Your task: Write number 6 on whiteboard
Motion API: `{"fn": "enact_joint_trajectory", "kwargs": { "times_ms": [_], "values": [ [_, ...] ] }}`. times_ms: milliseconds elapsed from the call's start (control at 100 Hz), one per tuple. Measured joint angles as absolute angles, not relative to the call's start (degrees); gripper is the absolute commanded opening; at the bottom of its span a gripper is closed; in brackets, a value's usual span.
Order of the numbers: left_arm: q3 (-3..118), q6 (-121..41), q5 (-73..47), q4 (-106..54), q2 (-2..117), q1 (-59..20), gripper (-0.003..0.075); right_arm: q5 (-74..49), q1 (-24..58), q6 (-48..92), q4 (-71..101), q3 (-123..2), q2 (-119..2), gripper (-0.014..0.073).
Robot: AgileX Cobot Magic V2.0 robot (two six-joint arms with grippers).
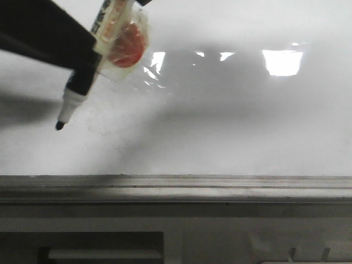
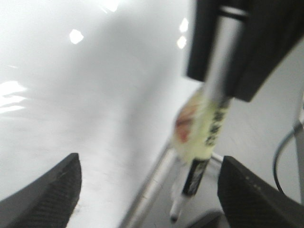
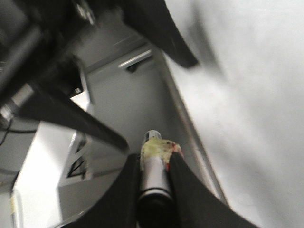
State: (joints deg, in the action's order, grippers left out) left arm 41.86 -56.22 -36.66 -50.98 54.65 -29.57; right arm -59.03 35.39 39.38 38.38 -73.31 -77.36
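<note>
Next, my left gripper backs away before my right gripper writes on the whiteboard's middle [image 1: 179, 91], because the marker's tip end [image 1: 71, 103] is between my left gripper's open fingers.
The whiteboard [image 1: 231, 121] fills the front view, glossy white, with no drawn number 6 on it. My right gripper [image 3: 154, 154] is shut on a marker [image 3: 153, 173] wrapped in yellowish tape. In the front view the marker [image 1: 74, 102] slants down at the upper left, its black tip [image 1: 59, 126] low over the board; I cannot tell if it touches. A black arm part [image 1: 44, 33] covers the marker's upper end. My left gripper [image 2: 149, 190] is open and empty, and the marker [image 2: 209, 128] hangs in front of it in the right gripper [image 2: 218, 85].
A grey metal rail [image 1: 176, 187] runs along the board's near edge and also shows in the left wrist view [image 2: 152, 190]. Below it is a grey frame [image 1: 110, 242] with slots. Bright light reflections [image 1: 283, 61] lie on the board. A cable [image 2: 282, 152] hangs beside the left gripper.
</note>
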Motion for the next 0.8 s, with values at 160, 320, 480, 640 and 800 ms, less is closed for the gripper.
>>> {"fn": "enact_joint_trajectory", "kwargs": {
  "times_ms": [160,320,480,640,800],
  "values": [
    [41.3,-56.2,-36.5,-54.4,46.5,-21.5,0.0522,-47.2,35.4,38.4,36.2,-61.6,-65.6,-0.0045],
    [37.4,-56.2,-35.7,-56.9,39.1,-15.1,0.0487,-36.2,35.4,38.0,36.2,-49.0,-52.8,-0.0045],
    [32.1,-56.3,-32.3,-59.1,33.6,-11.0,0.0473,-25.7,35.5,37.5,36.2,-40.2,-44.4,-0.0045],
    [29.4,-56.4,-29.5,-60.7,31.5,-9.9,0.0472,-16.1,35.4,37.4,36.4,-37.2,-41.5,-0.0045],
    [28.8,-56.5,-28.9,-61.7,31.5,-9.9,0.0473,-9.3,34.6,37.4,36.8,-37.1,-44.5,-0.0045]
  ]
}}
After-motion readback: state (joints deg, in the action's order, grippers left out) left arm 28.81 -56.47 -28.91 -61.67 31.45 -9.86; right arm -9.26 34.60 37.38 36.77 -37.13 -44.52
